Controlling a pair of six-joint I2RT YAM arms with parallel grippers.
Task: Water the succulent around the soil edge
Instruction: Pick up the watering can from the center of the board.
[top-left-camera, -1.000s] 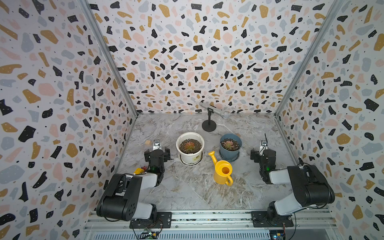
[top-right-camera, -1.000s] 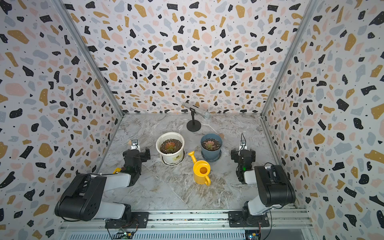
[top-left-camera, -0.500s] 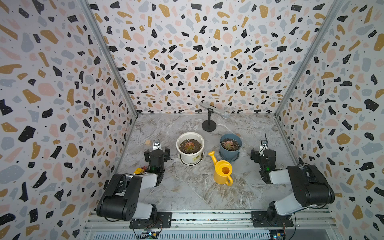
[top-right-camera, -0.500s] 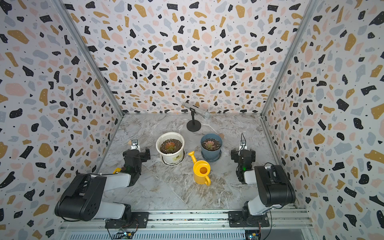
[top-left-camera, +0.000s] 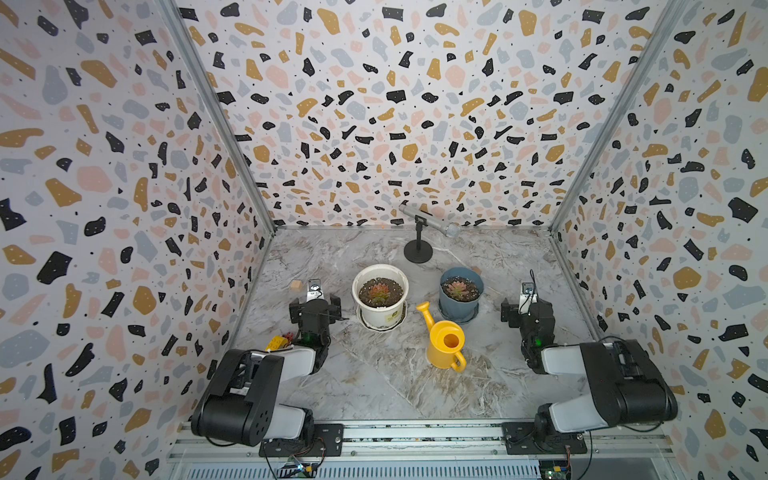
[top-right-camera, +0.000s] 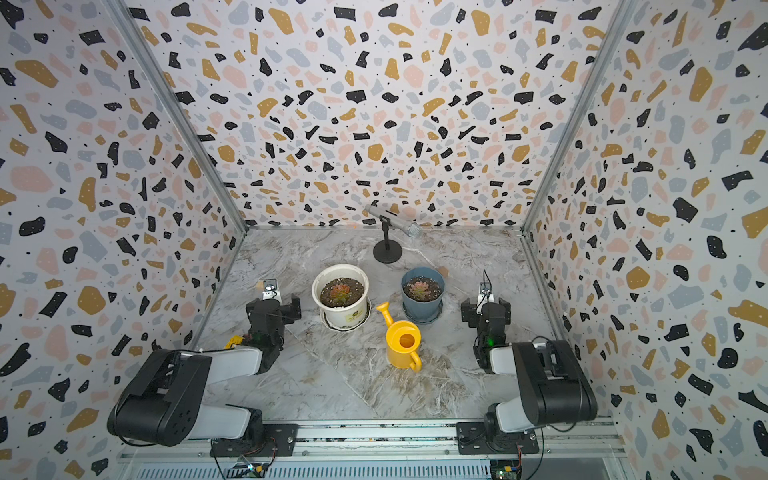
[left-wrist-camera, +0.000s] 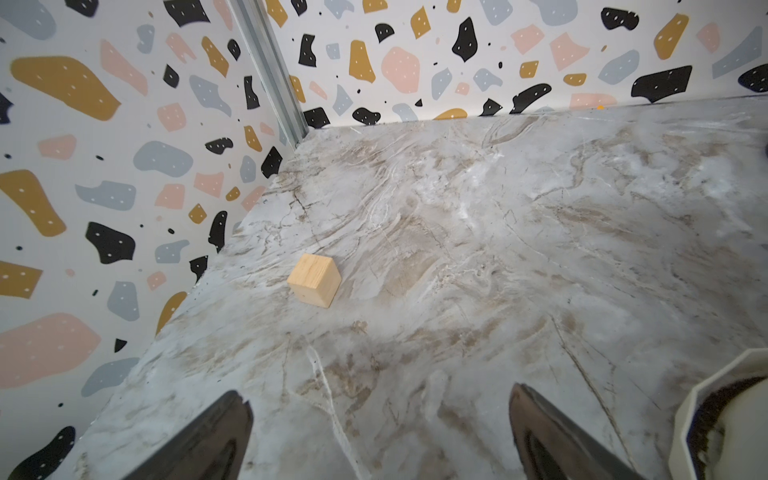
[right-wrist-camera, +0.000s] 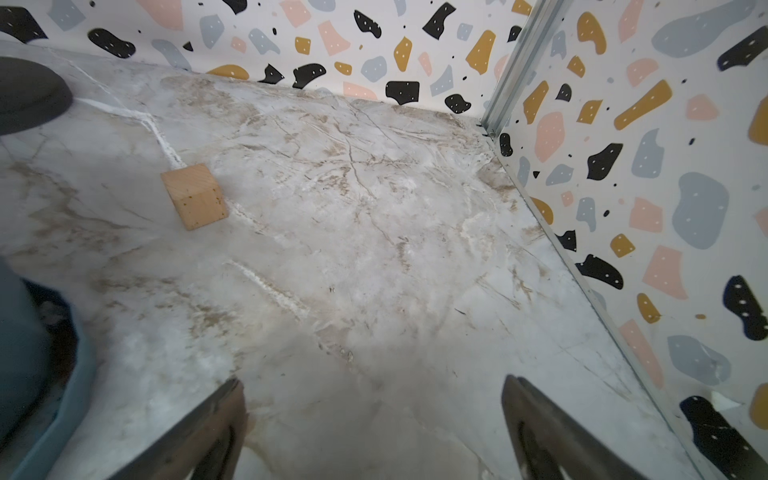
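I should pull my right gripper back and grab the watering can's handle with it, because the yellow watering can's handle (top-left-camera: 460, 362) is closer to the front bar than my right gripper's fingers.
Two succulents stand mid-table in both top views: one in a white pot (top-left-camera: 379, 291) (top-right-camera: 340, 293), one in a blue pot (top-left-camera: 457, 288) (top-right-camera: 420, 287). A yellow watering can (top-left-camera: 446, 345) (top-right-camera: 403, 343) stands upright in front of and between them, spout toward the white pot, and nothing holds it. My left gripper (top-left-camera: 314, 306) (left-wrist-camera: 380, 432) rests low, left of the white pot, open and empty. My right gripper (top-left-camera: 524, 309) (right-wrist-camera: 372, 428) rests right of the blue pot, open and empty. The white pot's saucer (left-wrist-camera: 685, 415) and the blue pot's side (right-wrist-camera: 25, 332) edge the wrist views.
A microphone on a black round stand (top-left-camera: 418, 252) stands behind the pots. One small wooden cube (left-wrist-camera: 314, 286) lies near the left wall, another (right-wrist-camera: 194, 201) behind the blue pot. Patterned walls close three sides. A metal rail (top-left-camera: 415, 432) runs along the front.
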